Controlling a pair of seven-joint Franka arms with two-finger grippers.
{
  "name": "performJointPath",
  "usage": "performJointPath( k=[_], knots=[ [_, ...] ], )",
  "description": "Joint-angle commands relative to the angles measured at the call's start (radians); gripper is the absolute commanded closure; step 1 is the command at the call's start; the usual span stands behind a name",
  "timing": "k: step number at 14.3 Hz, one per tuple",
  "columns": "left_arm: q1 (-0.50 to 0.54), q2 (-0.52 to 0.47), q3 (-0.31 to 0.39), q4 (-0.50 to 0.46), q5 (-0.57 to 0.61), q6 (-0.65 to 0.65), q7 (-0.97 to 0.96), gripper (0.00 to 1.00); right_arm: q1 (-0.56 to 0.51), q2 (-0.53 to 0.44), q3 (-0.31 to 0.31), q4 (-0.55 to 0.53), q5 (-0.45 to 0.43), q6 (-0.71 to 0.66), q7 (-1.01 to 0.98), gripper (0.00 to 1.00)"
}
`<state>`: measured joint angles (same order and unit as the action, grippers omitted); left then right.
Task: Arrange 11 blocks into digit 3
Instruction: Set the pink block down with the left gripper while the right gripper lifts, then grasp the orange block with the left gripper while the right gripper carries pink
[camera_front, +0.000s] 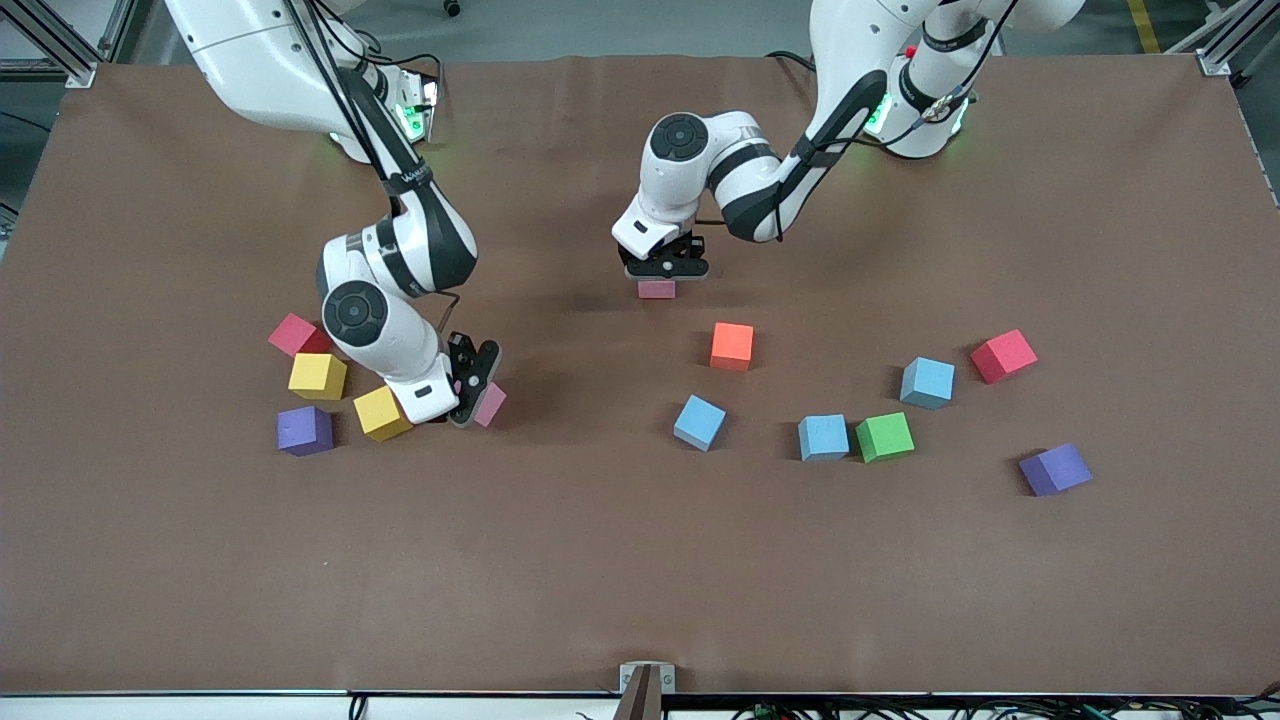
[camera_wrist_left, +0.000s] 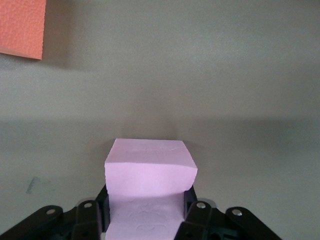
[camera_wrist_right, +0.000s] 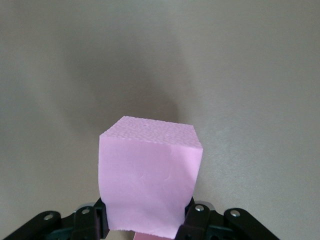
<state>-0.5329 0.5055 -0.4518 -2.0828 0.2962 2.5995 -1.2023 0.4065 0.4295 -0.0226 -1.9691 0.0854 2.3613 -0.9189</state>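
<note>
My left gripper takes up the spot (camera_front: 619, 289) next to its pink block. It should open and go to the orange block (camera_front: 732, 347) before my right gripper comes.
My left gripper (camera_front: 657, 280) (camera_wrist_left: 148, 212) is shut on a pink block (camera_front: 656, 289) (camera_wrist_left: 150, 167), low over the middle of the table, near an orange block (camera_front: 732, 346) (camera_wrist_left: 20, 27). My right gripper (camera_front: 480, 398) (camera_wrist_right: 145, 217) is shut on another pink block (camera_front: 491, 405) (camera_wrist_right: 150, 175), held tilted just above the cloth beside a yellow block (camera_front: 381, 412). Loose on the table lie a second yellow block (camera_front: 318, 376), a purple one (camera_front: 304, 430), three light blue ones (camera_front: 699, 422) (camera_front: 823, 437) (camera_front: 927, 382), a green one (camera_front: 884, 436) and another purple one (camera_front: 1055, 469). The digit 3 is out of view.
A red cube (camera_front: 295, 334) lies by the yellow block, partly under the right arm, and a second red cube (camera_front: 1003, 356) lies toward the left arm's end. Brown cloth (camera_front: 600, 560) covers the table. A small bracket (camera_front: 646, 678) sits at its near edge.
</note>
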Motion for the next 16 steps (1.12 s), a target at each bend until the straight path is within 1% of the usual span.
performJointPath(
  k=[1, 4, 5, 6, 7, 8, 10, 11, 14, 16],
  knots=[
    [0.007, 0.015, -0.002, 0.000, 0.024, 0.034, -0.022, 0.57, 0.029, -0.080, -0.008, -0.091, 0.002, 0.019, -0.046, 0.80],
    [0.007, 0.024, -0.001, 0.006, 0.018, 0.034, -0.029, 0.56, 0.054, -0.106, -0.011, -0.129, -0.003, 0.064, -0.083, 0.80],
    [0.005, 0.025, 0.001, 0.012, 0.021, 0.034, -0.052, 0.49, 0.055, -0.107, -0.011, -0.131, -0.006, 0.064, -0.101, 0.80],
    [0.004, 0.027, 0.002, 0.013, 0.023, 0.034, -0.068, 0.28, 0.057, -0.107, -0.013, -0.131, -0.007, 0.064, -0.118, 0.80],
    [0.002, 0.025, 0.002, 0.015, 0.023, 0.034, -0.077, 0.00, 0.058, -0.107, -0.013, -0.131, -0.007, 0.064, -0.121, 0.80],
    [0.005, 0.024, 0.002, 0.015, 0.024, 0.034, -0.079, 0.00, 0.058, -0.106, -0.013, -0.131, -0.010, 0.064, -0.121, 0.80],
    [-0.002, -0.007, 0.005, 0.007, 0.038, 0.027, -0.077, 0.00, 0.060, -0.106, -0.013, -0.129, -0.061, 0.064, -0.121, 0.80],
    [0.004, -0.043, 0.004, 0.000, 0.058, 0.016, -0.079, 0.00, 0.060, -0.106, -0.013, -0.129, -0.073, 0.064, -0.120, 0.80],
    [0.021, -0.137, -0.001, 0.004, 0.061, -0.077, -0.076, 0.00, 0.087, -0.106, -0.017, -0.129, -0.084, 0.061, -0.118, 0.80],
    [0.079, -0.191, -0.005, 0.006, 0.050, -0.104, -0.075, 0.00, 0.112, -0.106, -0.020, -0.132, -0.107, 0.061, -0.110, 0.80]
  ],
)
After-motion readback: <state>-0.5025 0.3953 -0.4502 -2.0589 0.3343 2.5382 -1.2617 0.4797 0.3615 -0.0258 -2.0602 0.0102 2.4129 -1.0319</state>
